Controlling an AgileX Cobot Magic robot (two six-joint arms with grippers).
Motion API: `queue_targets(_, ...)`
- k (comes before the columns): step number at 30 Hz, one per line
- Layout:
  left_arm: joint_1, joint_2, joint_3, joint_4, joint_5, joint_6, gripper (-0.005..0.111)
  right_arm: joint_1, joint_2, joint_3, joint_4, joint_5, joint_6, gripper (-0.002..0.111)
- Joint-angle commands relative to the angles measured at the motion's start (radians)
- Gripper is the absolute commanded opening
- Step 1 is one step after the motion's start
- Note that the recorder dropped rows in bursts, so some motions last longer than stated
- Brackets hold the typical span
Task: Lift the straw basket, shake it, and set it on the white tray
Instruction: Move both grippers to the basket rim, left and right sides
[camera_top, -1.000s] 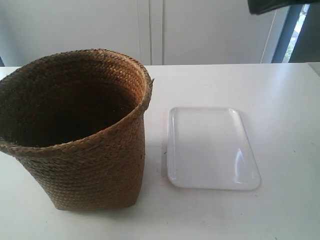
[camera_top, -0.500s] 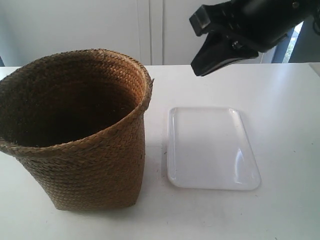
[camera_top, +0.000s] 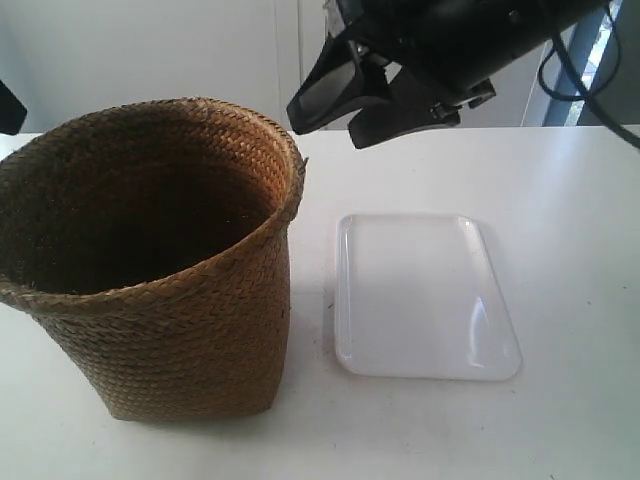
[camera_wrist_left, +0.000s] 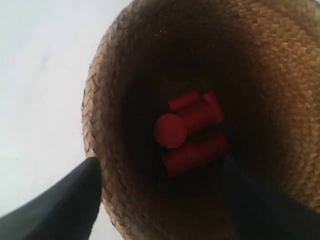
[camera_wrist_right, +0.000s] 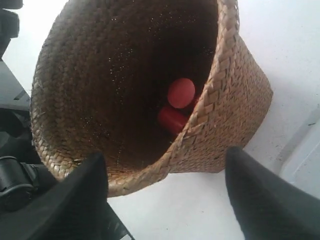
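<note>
I expect the red cylinders (camera_wrist_left: 201, 115) to roll around but stay inside when I shake the straw basket, because they lie loose far below the basket's rim (camera_top: 130, 296).
The straw basket (camera_top: 180, 330) stands upright on the table, left of the white tray (camera_top: 425, 300), which lies flat with nothing on it. Red cylinders (camera_wrist_left: 192, 132) lie on the basket's dark bottom, also visible in the right wrist view (camera_wrist_right: 177, 102). My left gripper (camera_wrist_left: 160, 161) is open above the basket (camera_wrist_left: 107, 75), one finger (camera_wrist_left: 70, 200) outside the rim, the other over the inside. My right gripper (camera_wrist_right: 166, 155) is open, hanging above the basket's rim (camera_wrist_right: 220, 80) on the tray side. It also shows in the exterior view (camera_top: 330, 125).
The white table (camera_top: 560, 180) extends right of and behind the tray. A white wall (camera_top: 150, 50) stands behind it. A dark piece of the other arm (camera_top: 8, 105) shows at the exterior view's left edge. The tray's edge (camera_wrist_right: 305, 155) shows in the right wrist view.
The arm at the exterior view's right came in from the top right corner and swept left and down, toward the basket's rim. A dark piece appeared at the left edge. Basket and tray stayed put.
</note>
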Motion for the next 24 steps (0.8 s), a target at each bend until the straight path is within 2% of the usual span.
queue_targets(1,0.002,-0.003,0.028,0.019,0.002,0.006,0.074,0.009,0.047,0.001,0.017,0.001,-0.012,0.064)
queue_targets(5,0.002,0.028,0.028,0.077,-0.008,0.006,0.074,0.04,0.087,0.001,0.015,-0.025,-0.012,0.064)
queue_targets(12,0.002,0.067,0.028,0.061,-0.02,0.002,0.074,0.064,0.119,0.001,0.015,-0.088,-0.012,0.064)
queue_targets(24,0.002,0.174,0.028,0.047,-0.027,0.004,0.074,0.064,0.178,0.001,-0.003,-0.075,0.025,0.063)
